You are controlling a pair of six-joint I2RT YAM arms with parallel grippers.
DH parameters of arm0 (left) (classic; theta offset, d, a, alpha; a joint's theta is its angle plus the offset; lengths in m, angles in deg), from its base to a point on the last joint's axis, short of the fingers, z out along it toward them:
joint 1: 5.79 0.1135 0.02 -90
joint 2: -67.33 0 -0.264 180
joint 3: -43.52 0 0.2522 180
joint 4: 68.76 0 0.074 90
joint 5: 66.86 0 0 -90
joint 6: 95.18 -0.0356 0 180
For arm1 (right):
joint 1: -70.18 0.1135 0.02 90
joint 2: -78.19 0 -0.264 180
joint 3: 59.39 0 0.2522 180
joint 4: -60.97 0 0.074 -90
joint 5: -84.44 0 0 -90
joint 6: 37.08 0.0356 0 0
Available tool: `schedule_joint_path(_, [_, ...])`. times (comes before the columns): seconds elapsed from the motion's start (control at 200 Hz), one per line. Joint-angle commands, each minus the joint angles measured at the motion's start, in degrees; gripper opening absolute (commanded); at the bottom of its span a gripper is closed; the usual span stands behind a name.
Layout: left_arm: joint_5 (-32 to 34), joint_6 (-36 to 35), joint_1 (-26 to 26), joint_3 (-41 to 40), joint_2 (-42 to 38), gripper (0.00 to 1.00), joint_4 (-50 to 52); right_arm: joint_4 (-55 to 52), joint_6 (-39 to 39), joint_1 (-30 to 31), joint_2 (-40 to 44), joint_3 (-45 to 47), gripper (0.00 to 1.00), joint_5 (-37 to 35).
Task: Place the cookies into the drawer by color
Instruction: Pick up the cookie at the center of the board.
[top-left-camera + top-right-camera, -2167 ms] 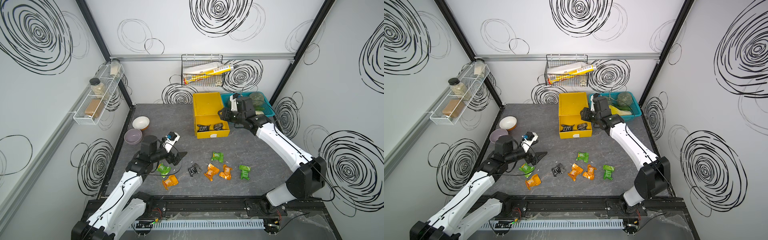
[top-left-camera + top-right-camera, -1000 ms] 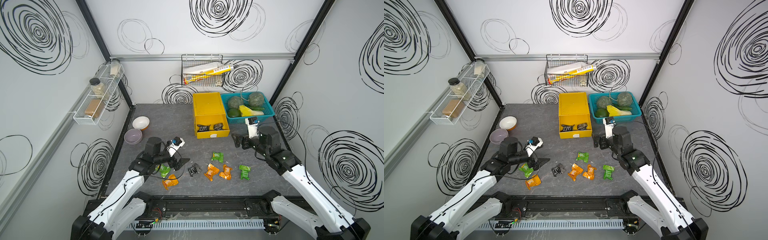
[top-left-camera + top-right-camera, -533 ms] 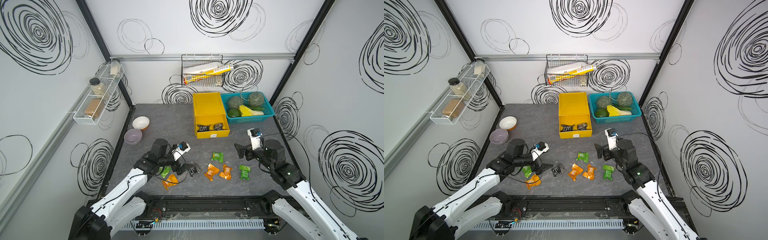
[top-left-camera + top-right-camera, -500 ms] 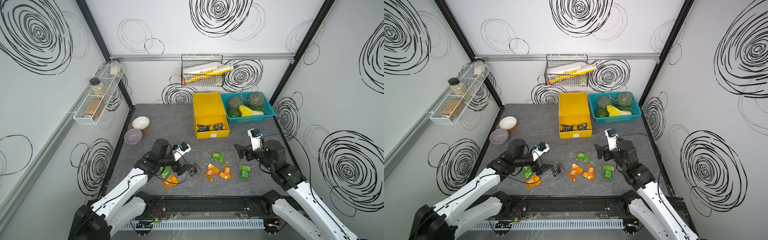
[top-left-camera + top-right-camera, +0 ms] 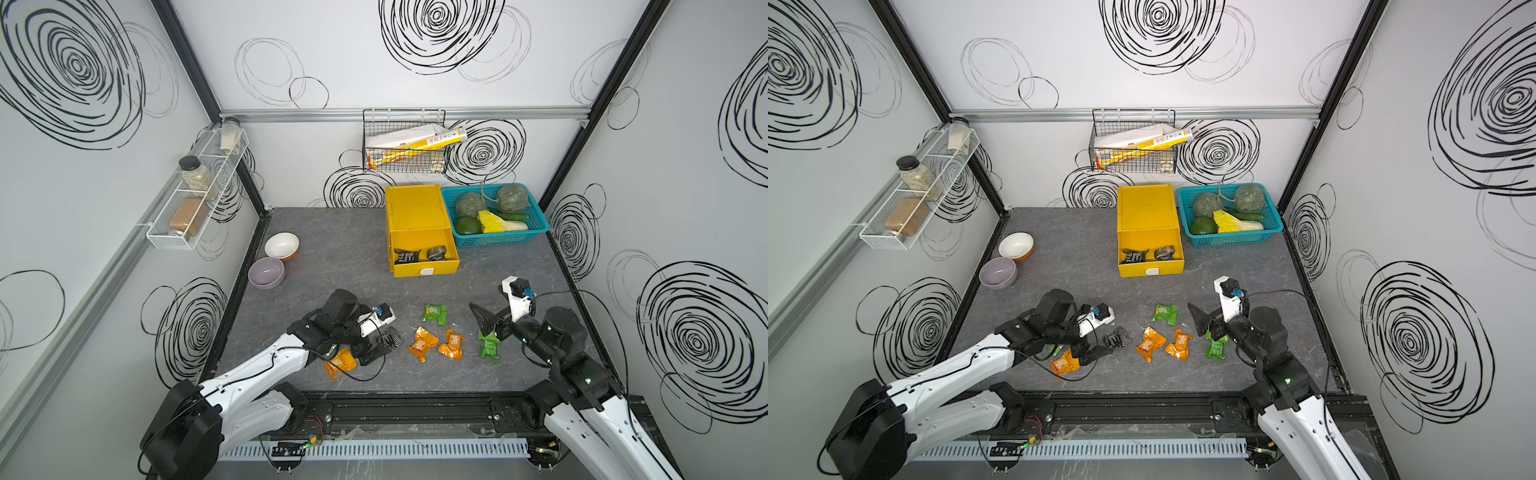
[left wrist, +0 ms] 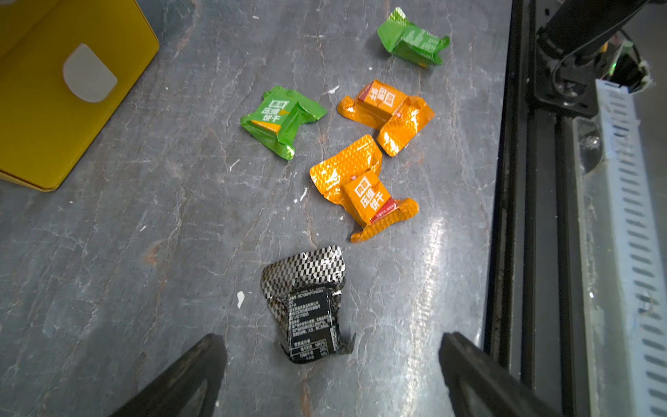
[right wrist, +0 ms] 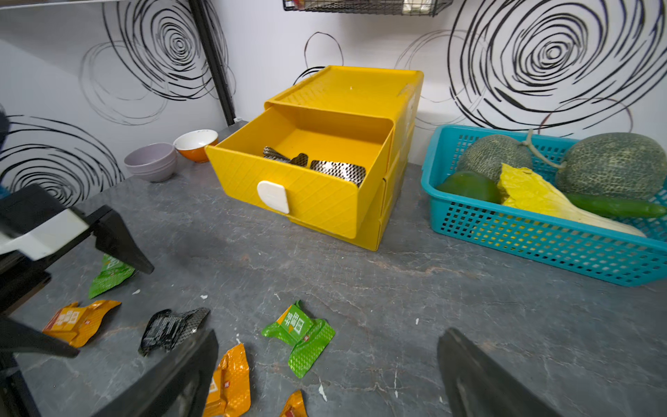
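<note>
I expect the yellow drawer [image 5: 424, 254] to slide straight back in and hide the black cookies when I push, because it juts out from under its top [image 5: 418, 209].
The yellow drawer [image 5: 419, 208] stands at the back with its top tray pulled out; two black cookies [image 5: 407, 255] lie inside it. On the table lie one black packet [image 5: 392, 336], two orange ones [image 5: 422, 344] side by side, a third orange [image 5: 340, 363] by the left arm, and three green [image 5: 434, 312]. My left gripper [image 6: 332, 346] is open, its fingers flanking the near end of the black packet [image 6: 306, 299]. The right gripper [image 5: 484, 326] hangs open over one of the green packets [image 5: 489, 347], empty. Another of the green packets [image 7: 108, 278] is partly hidden under the left arm.
A teal basket [image 5: 494, 239] of melons and vegetables sits right of the drawer. Two bowls [image 5: 281, 245] stand at the left edge. A wire basket [image 5: 405, 145] and a jar shelf [image 5: 195, 195] hang on the walls. A black rail [image 5: 395, 411] borders the table's front.
The left gripper has slid right, up to the black packet on the table. The right arm has drawn back from the drawer area toward the front, over the green packet. Both stay open.
</note>
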Motion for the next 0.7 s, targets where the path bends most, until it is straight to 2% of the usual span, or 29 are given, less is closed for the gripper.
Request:
schedule_joint_path(0.0, [3.0,-1.3,-1.5,-1.1,1.0,0.99,-2.9,3.6,-2.4,0.0,4.7,1.0,1.0,4.3])
schedule_joint_path(0.1, [5.2,-1.5,-2.4,-1.2,2.5,0.99,-3.6,3.0,-2.2,0.0,7.1,1.3,1.0,4.1])
schedule_joint_path(0.275, [4.8,-1.0,-3.9,-1.8,4.8,0.99,-4.3,3.4,-4.6,0.0,9.9,3.4,1.0,11.6])
schedule_joint_path(0.691, [8.1,0.6,-4.4,-1.7,10.5,0.96,-6.4,3.3,-5.6,0.0,11.2,3.9,1.0,11.5])
